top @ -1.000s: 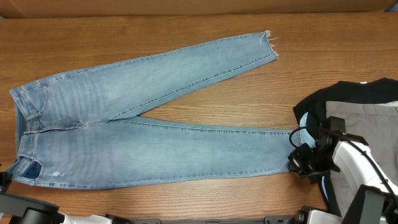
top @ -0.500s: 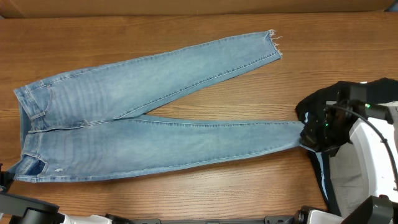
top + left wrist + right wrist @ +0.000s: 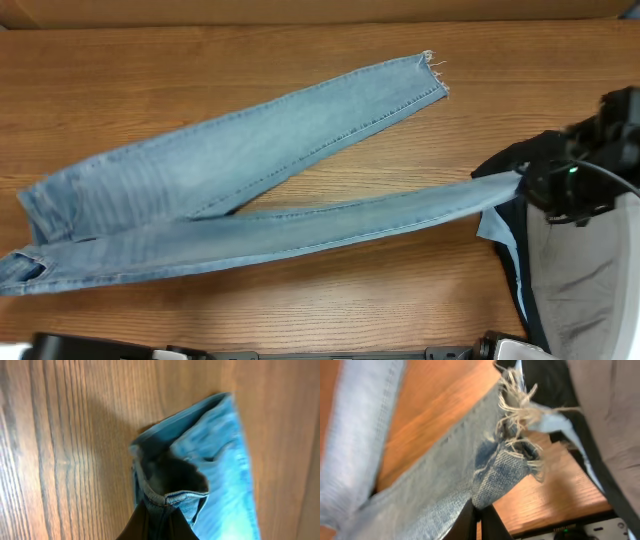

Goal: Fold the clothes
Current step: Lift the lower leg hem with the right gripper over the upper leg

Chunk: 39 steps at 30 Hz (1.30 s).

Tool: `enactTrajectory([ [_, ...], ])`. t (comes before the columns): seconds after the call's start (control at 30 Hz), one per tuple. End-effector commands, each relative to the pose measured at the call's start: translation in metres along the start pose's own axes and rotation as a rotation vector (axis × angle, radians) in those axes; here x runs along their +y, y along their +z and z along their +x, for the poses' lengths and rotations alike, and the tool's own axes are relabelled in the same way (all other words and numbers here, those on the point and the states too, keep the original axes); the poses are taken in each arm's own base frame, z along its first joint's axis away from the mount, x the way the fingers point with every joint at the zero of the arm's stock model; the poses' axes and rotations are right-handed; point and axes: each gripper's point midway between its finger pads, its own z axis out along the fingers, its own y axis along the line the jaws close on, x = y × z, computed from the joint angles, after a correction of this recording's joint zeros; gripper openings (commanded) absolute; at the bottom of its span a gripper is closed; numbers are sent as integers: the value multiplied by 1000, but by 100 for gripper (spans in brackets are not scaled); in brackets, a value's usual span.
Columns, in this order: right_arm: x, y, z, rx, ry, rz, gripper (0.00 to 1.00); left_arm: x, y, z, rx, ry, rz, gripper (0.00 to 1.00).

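Note:
The lower leg is stretched tight between my grippers but spread away from the upper leg, so I need to swing it back and put its hem over the upper leg's frayed hem.
The clothes are light-blue jeans spread across the wooden table. The upper leg lies flat, with its frayed hem at the back right. The lower leg is raised and pulled taut between the two grippers. My right gripper is shut on that leg's frayed hem, above the table's right side. My left gripper is shut on the waistband, with denim bunched above the wood. The left gripper itself does not show in the overhead view; the waist corner sits at the left edge.
A pile of other garments, black and grey with a pale blue piece, lies at the right edge under my right arm. A cardboard wall runs along the back. Bare wood shows in front of the jeans.
My right gripper has risen and moved back and right with the hem. The lower leg has left the table and drawn taut, and the waist has lifted and narrowed at the left.

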Motion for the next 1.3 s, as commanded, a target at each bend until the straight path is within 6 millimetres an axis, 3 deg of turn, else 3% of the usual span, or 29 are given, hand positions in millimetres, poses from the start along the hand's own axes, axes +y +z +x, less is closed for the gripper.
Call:
enactTrajectory([
  [0.0,3,-43,-14,-155,-27,14,4,-4,-28,-11,-106,0,-7,4],
  [0.13,12,-68,-19,-230,-14,-18,4,-6,-40,-11,-148,1,-15,4],
  [0.3,20,-64,-36,-252,0,-48,4,-14,-31,-7,-127,37,-27,4],
  [0.7,44,7,-103,-173,5,-68,4,-19,15,9,-56,196,-261,4],
  [0.77,56,18,-116,-184,-16,-96,4,-20,27,9,-43,214,-285,4],
  [1.1,105,64,-143,-200,-87,-170,4,-33,84,-5,-39,255,-274,4],
  [1.27,113,88,-155,-191,-60,-177,4,-46,112,-5,-19,289,-224,4],
])
